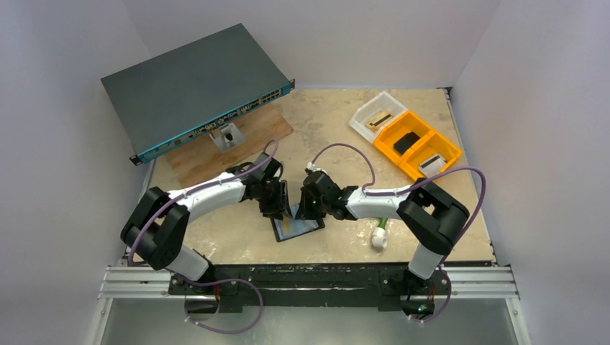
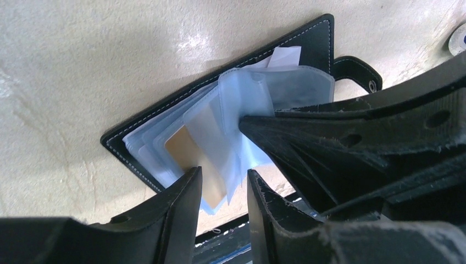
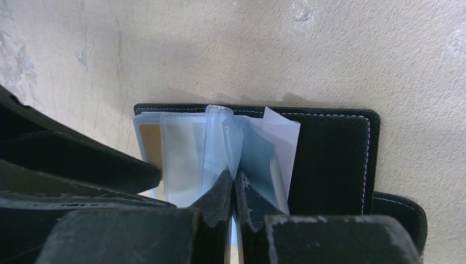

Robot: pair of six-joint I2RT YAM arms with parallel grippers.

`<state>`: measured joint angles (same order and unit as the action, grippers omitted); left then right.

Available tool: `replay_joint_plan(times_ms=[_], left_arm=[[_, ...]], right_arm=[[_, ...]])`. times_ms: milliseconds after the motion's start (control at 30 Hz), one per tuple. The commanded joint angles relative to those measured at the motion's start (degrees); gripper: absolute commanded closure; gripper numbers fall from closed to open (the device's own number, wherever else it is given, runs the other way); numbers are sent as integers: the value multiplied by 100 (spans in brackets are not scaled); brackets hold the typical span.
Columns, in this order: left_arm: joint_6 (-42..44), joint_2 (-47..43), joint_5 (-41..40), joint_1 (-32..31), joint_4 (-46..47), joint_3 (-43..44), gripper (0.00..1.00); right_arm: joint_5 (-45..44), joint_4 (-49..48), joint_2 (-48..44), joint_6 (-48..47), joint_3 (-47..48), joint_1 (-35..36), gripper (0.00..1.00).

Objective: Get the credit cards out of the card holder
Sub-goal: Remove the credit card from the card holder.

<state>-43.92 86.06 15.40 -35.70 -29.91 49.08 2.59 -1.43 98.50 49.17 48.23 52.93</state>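
Note:
The clear sleeve (image 2: 213,144) in my right gripper sticks up over the tan card, so next my left gripper pushes the sleeve flat toward the snap strap (image 2: 361,67) first.
The black card holder (image 1: 298,230) lies open on the table near the front, its clear sleeves fanned upward. The other sleeves are empty, pale blue clear plastic, and a tan card (image 2: 189,151) shows in one sleeve. My right gripper (image 3: 233,184) is shut on the edge of one clear sleeve (image 3: 220,137) and holds it upright. My left gripper (image 2: 222,184) stands open from the left side, its fingers (image 2: 181,203) apart around the hanging corner of the tan card's sleeve. The snap strap (image 2: 360,74) sticks out past the holder's right end. In the top view both grippers meet above the holder.
A big dark grey network switch (image 1: 194,86) rests tilted on a wooden board (image 1: 241,140) at the back left. An orange tray (image 1: 417,144) and a clear tray (image 1: 374,115) stand at the back right. A white cylinder (image 1: 379,237) lies near the front right.

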Motion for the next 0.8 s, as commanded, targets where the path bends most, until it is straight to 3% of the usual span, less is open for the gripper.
replay_joint_plan(times_ms=[0, 167, 300, 767], left_arm=[[24, 177, 242, -20, 414, 95, 65], [-1, 359, 262, -17, 521, 55, 73], [-35, 381, 221, -12, 564, -8, 74], [-10, 370, 872, 4, 1233, -162, 58]], right_arm=[[61, 309, 163, 22, -238, 51, 100], [119, 271, 56, 6, -205, 49, 100], [128, 395, -137, -28, -94, 51, 92], [-251, 1218, -772, -135, 329, 51, 59]])
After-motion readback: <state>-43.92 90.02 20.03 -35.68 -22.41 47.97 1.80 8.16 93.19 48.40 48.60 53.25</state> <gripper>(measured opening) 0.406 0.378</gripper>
